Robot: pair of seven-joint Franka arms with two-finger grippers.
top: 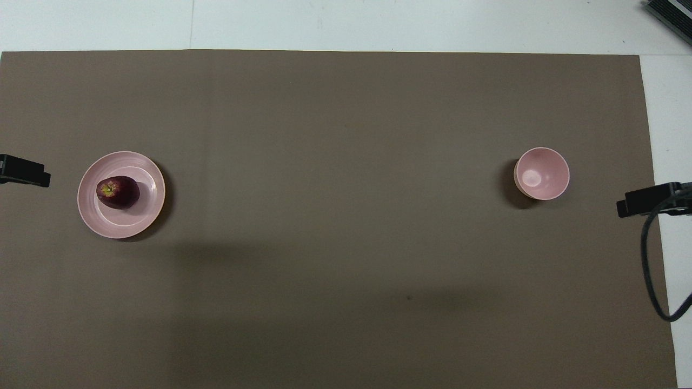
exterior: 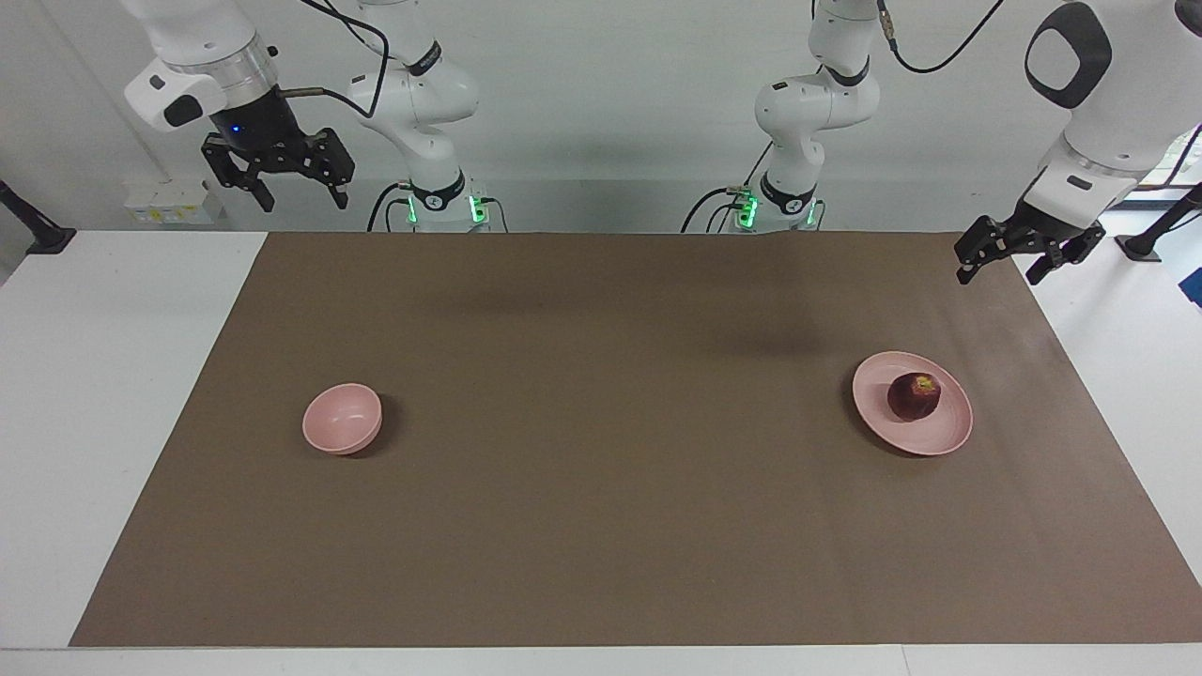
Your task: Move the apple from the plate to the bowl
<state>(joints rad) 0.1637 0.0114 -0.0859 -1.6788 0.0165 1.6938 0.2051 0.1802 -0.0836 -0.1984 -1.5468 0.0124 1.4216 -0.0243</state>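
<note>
The dark red apple (top: 118, 192) is clear of the plate's rim (top: 80, 192). My left gripper keeps moving to the apple until its open fingers are on both sides of it, and then closes.
The dark red apple (exterior: 914, 395) lies on the pale pink plate (exterior: 942, 437) toward the left arm's end of the table; both also show in the overhead view, apple (top: 118, 192) on plate (top: 147, 179). The small pink bowl (exterior: 343, 418) stands empty toward the right arm's end, seen too in the overhead view (top: 541, 173). My left gripper (exterior: 1001, 276) hangs open and empty in the air over the mat's edge, off to the side of the plate. My right gripper (exterior: 302, 201) hangs open and empty high over the mat's side edge, off to the side of the bowl.
A brown mat (exterior: 601, 526) covers most of the white table (exterior: 103, 394). Only the grippers' tips show at the edges of the overhead view, the left one (top: 24, 172) beside the plate and the right one (top: 649, 200) beside the bowl, with a black cable (top: 649, 270).
</note>
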